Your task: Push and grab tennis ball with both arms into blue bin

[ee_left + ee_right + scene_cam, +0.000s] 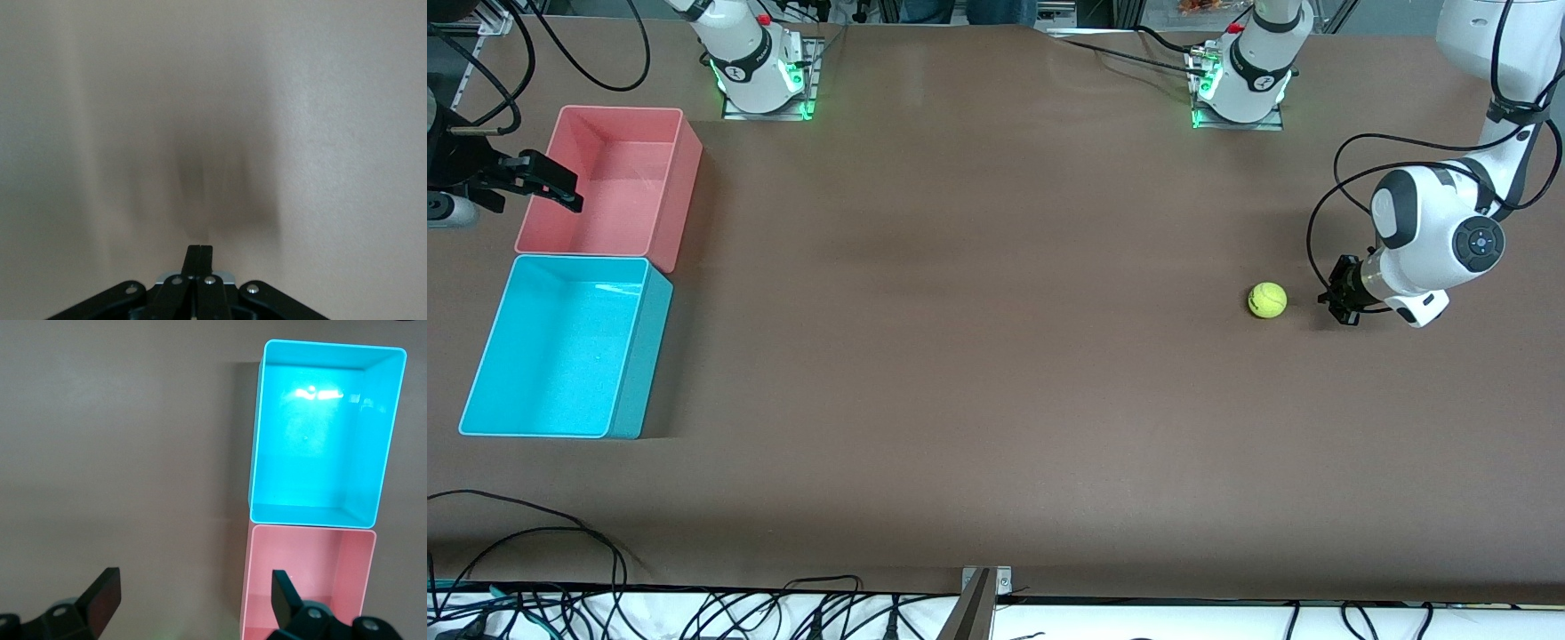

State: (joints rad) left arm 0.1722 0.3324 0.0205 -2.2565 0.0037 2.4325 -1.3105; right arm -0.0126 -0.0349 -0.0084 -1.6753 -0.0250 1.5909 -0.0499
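I should push the tennis ball (pixel 1267 300) toward the bin (pixel 571 347) with my left gripper shut behind the ball, because the ball lies far from the blue bin and my right gripper.
The yellow-green tennis ball (pixel 1267 300) rests on the brown table toward the left arm's end. My left gripper (pixel 1329 299) is low beside it, a small gap away on the side toward the left arm's end, its fingers shut with nothing between them. The left wrist view shows that gripper (pixel 200 249) over bare table and no ball. The blue bin (pixel 640 356) stands at the right arm's end, empty. My right gripper (pixel 565 189) hangs open over the pink bin's outer edge; in its wrist view the gripper (pixel 193 593) looks down on the blue bin (pixel 255 453).
A pink bin (pixel 680 191), also empty, touches the blue bin on the side farther from the front camera; the right wrist view shows it too (pixel 245 587). Cables trail along the table's front edge (pixel 560 533). Bare table lies between ball and bins.
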